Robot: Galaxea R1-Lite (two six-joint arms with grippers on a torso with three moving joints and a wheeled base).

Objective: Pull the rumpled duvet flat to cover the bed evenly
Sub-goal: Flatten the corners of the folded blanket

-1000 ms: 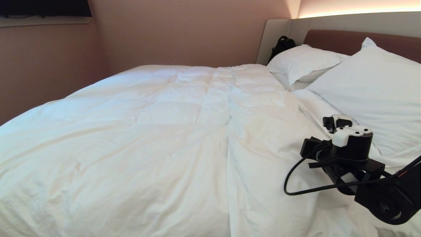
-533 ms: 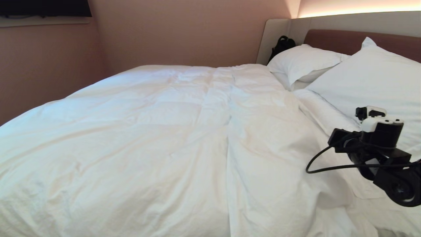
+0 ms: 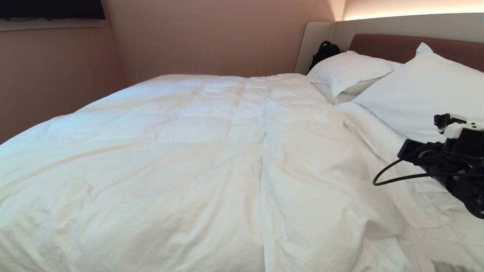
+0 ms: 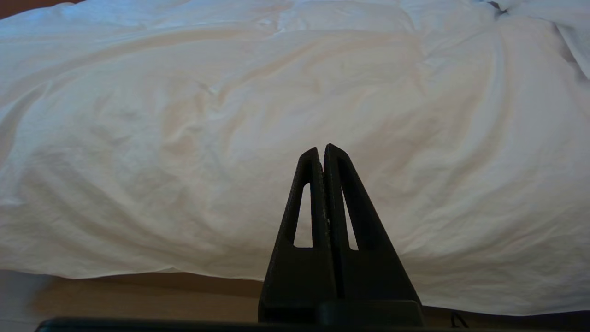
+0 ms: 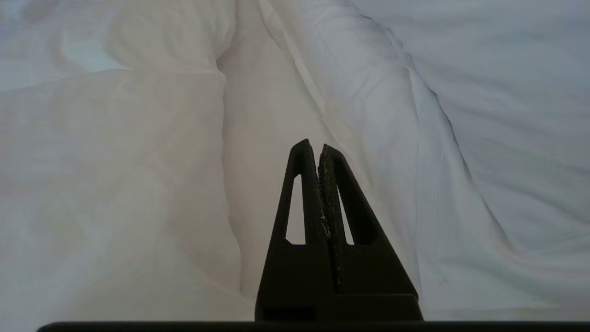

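Observation:
The duvet's top edge [image 3: 368,164] is loose and stops short of the pillows, so the robot's right gripper should go back, pinch that edge [image 3: 358,179] and draw it toward the pillows.
The white quilted duvet [image 3: 196,158] lies spread over most of the bed [image 4: 115,295], wrinkled, with a long ridge running down its middle. Its top edge sits bunched just below the pillows. My right arm [image 3: 459,158] hangs at the right edge of the head view, above that bunched edge. The right gripper [image 5: 315,146] is shut with nothing between its fingers, a little above the duvet [image 5: 115,161]. The left gripper [image 4: 321,148] is shut and empty too, parked in front of the duvet's near edge [image 4: 184,138], which hangs over the taupe base.
Two white pillows [image 3: 349,71] [image 3: 423,90] lean on the brown headboard [image 3: 382,45]. A black bag [image 3: 324,51] stands in the far corner beside the padded surround. Pink walls [image 3: 56,75] close the bed's far side and foot. A black cable [image 3: 393,175] loops from the right arm.
My right arm has swung to the right and toward the pillows, partly leaving the head view. Its gripper stayed shut. The duvet has not moved.

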